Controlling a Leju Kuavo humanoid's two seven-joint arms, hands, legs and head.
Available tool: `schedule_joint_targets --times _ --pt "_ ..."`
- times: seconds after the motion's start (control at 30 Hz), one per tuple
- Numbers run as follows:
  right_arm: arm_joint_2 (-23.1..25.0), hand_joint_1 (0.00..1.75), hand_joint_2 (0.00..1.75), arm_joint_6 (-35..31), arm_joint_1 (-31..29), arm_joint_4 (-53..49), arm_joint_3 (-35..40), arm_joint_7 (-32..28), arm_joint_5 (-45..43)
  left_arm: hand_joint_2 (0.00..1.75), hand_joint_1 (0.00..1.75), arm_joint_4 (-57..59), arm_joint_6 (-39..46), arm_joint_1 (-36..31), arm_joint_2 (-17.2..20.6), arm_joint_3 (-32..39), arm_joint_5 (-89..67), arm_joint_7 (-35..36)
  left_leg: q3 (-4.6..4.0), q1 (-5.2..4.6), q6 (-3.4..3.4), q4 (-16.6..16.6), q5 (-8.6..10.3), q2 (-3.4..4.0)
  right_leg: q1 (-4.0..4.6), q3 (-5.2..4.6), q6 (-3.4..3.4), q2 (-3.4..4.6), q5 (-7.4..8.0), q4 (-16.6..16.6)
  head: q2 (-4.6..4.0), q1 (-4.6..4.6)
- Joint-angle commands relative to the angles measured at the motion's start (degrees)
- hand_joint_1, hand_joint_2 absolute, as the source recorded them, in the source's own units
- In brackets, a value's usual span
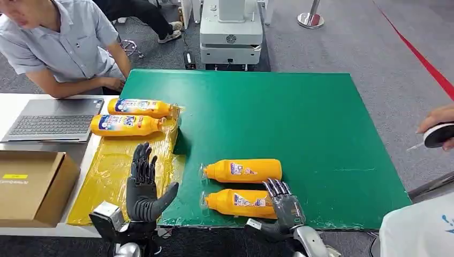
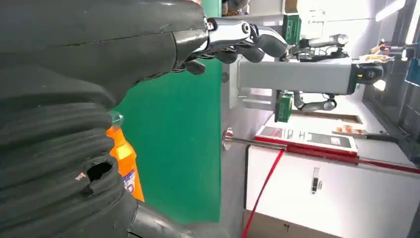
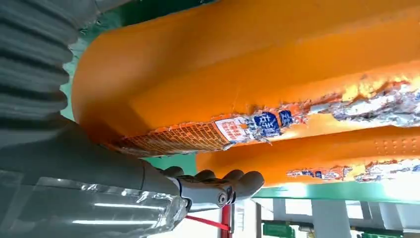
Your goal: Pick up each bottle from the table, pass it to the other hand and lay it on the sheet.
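Observation:
My gripper will get the far bottle (image 1: 243, 169) pushed crooked when it lifts the near bottle, because there is only a narrow green gap (image 1: 241, 185) between the bottles.
Two orange bottles lie side by side on the green mat (image 1: 300, 123) near its front edge, the far one (image 1: 243, 170) and the near one (image 1: 235, 202). My right hand (image 1: 285, 209) lies over the near bottle's base end, fingers spread across its top. In the right wrist view the near bottle (image 3: 247, 74) sits against the palm of my right hand (image 3: 124, 178), a strip of green shows between it and the fingers (image 3: 233, 184), and the far bottle (image 3: 322, 153) lies beyond. My left hand (image 1: 143, 187) stands open and upright over the yellow sheet (image 1: 107, 171). Two more bottles (image 1: 140, 107) (image 1: 126, 125) lie on the sheet's far end.
A laptop (image 1: 53, 120) and a cardboard box (image 1: 32, 184) sit on the white table to the left. A person (image 1: 64, 43) leans in at the back left. Another person's hand (image 1: 439, 118) holds a tape roll at the right edge. A white machine (image 1: 230, 29) stands behind the mat.

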Motion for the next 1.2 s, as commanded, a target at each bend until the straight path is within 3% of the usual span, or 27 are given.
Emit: schedule_joint_targets --times 0.03,0.4,0.63,0.67,0.7,0.73,0.83,1.2 --pt "-0.3 0.0 1.75 2.0 -3.1 1.9 1.3 0.9 0.0 1.75 0.0 -0.3 0.0 -2.3 -0.7 -0.7 -0.3 0.4 0.0 0.0 0.0 0.0 0.0 0.0 0.0 0.0 0.0 0.0 0.0 0.0 0.0 0.02" --pt "-1.4 0.0 1.75 14.2 -7.1 10.0 3.6 4.0 -1.4 1.75 0.0 2.1 -0.5 -3.9 -1.3 -1.1 -0.3 1.3 0.0 0.0 0.0 0.0 0.0 0.0 0.0 0.0 0.0 0.0 0.0 0.0 0.0 0.0" --pt "-1.1 0.0 1.75 17.2 -8.5 11.9 4.2 3.0 -3.1 1.75 0.0 3.0 -0.7 -4.8 -1.5 -1.5 -0.3 1.4 0.0 0.0 0.0 0.0 0.0 0.0 0.0 0.0 0.0 0.0 0.0 0.0 0.0 0.07" --pt "-1.1 0.28 1.75 17.6 -8.6 12.0 4.2 2.8 -3.5 1.75 0.0 3.1 -0.7 -4.9 -1.5 -1.6 -0.3 1.4 0.0 0.0 0.0 0.0 0.0 0.0 0.0 0.0 0.0 0.0 0.0 0.0 0.0 0.0" --pt "-1.3 0.79 1.75 17.9 -8.6 12.0 4.5 2.6 -3.7 1.75 0.0 3.3 -0.8 -5.1 -1.5 -1.8 -0.3 1.3 0.0 0.0 0.0 0.0 0.0 0.0 0.0 0.0 0.0 0.0 0.0 0.0 0.0 0.02" --pt "-1.3 1.68 1.75 18.1 -8.6 12.0 4.5 2.4 -4.0 1.75 0.0 3.4 -0.8 -5.1 -1.5 -1.8 -0.3 1.3 0.0 0.0 0.0 0.0 0.0 0.0 0.0 0.0 0.0 0.0 0.0 0.0 0.0 0.07" --pt "-1.5 1.75 1.75 18.8 -8.5 11.9 4.6 2.0 -5.2 1.75 0.0 3.6 -0.9 -5.4 -1.4 -2.1 -0.3 1.3 0.0 0.0 0.0 0.0 0.0 0.0 0.0 0.0 0.0 0.0 0.0 0.0 0.0 0.13" --pt "-0.5 1.75 1.75 23.1 -8.1 12.5 2.4 -1.2 -13.5 1.75 0.0 4.5 -1.1 -6.6 -1.0 -3.1 -0.2 0.9 0.0 0.0 0.0 0.0 0.0 0.0 0.0 0.0 0.0 0.0 0.0 0.0 0.0 0.09"
